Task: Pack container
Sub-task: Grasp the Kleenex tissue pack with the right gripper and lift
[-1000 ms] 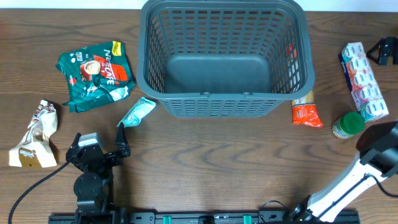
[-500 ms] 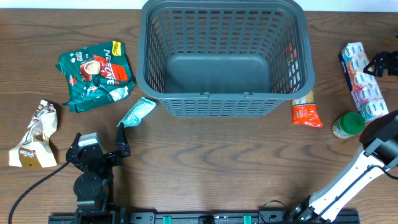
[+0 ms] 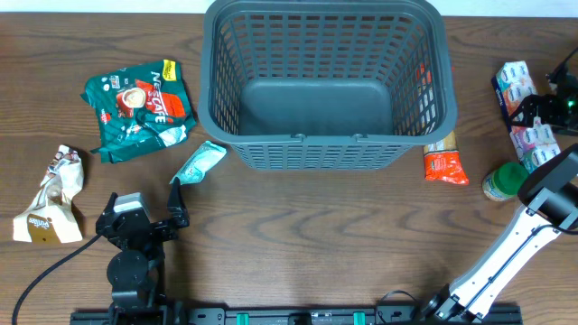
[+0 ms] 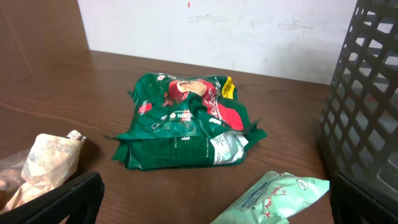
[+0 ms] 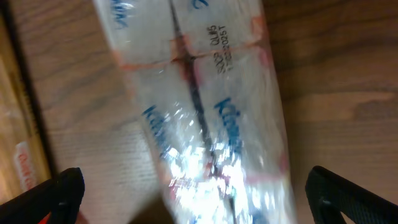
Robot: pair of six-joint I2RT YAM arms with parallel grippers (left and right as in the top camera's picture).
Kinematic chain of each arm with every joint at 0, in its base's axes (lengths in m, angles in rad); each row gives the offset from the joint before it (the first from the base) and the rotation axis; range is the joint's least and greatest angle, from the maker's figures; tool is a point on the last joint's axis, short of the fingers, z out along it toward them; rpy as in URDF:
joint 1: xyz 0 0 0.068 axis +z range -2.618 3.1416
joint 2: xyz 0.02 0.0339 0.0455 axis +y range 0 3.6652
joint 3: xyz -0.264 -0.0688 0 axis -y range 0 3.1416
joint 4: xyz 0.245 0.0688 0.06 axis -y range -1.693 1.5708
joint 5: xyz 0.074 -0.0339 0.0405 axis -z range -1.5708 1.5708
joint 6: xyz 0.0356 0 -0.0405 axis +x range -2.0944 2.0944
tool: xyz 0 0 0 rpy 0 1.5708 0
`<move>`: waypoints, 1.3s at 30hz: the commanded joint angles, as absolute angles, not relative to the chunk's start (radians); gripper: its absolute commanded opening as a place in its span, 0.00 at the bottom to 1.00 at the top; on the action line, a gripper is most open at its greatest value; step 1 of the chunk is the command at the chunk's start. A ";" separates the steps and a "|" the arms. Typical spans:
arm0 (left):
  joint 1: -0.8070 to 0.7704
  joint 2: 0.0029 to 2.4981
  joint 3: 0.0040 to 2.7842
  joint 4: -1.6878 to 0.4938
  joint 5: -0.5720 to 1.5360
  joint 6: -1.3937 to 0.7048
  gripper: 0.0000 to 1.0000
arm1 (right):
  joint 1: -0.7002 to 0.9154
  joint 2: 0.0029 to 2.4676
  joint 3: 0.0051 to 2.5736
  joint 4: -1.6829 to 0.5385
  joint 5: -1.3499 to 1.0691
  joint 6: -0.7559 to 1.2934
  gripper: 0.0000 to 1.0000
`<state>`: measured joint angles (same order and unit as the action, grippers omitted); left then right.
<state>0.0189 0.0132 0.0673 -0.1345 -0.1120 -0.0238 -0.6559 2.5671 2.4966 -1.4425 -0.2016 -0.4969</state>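
Observation:
The open fingers of the robot's right gripper span the narrow width of the clear tissue pack. They should now go down until they are on either side of its long sides, then close.
The container, a large dark grey slotted basket, stands at the back middle of the table and is empty; its side shows in the left wrist view. My right gripper is open above the clear pack of tissue packets, which fills the right wrist view between the wide-spread fingers. My left gripper is open and empty near the front left, with a pale green packet just beyond it, also in the left wrist view near the fingers.
A green Nescafe bag and a beige crumpled bag lie at the left. An orange packet and a green-lidded jar sit right of the basket.
My right gripper has moved down and now sits over the tissue pack. The left arm has not moved.

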 commanded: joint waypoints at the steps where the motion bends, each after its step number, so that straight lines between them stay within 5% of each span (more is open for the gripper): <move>1: 0.025 0.012 0.048 -0.163 -0.124 -0.024 0.99 | -0.653 2.570 2.504 -1.431 -0.210 -0.511 0.99; 39: 0.025 0.012 0.048 -0.163 -0.124 -0.024 0.99 | -0.634 2.582 2.326 -1.295 -0.155 -0.499 0.99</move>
<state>0.0189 0.0132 0.0673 -0.1345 -0.1120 -0.0238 -0.6411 2.5782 2.3276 -1.2915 -0.1383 -0.5102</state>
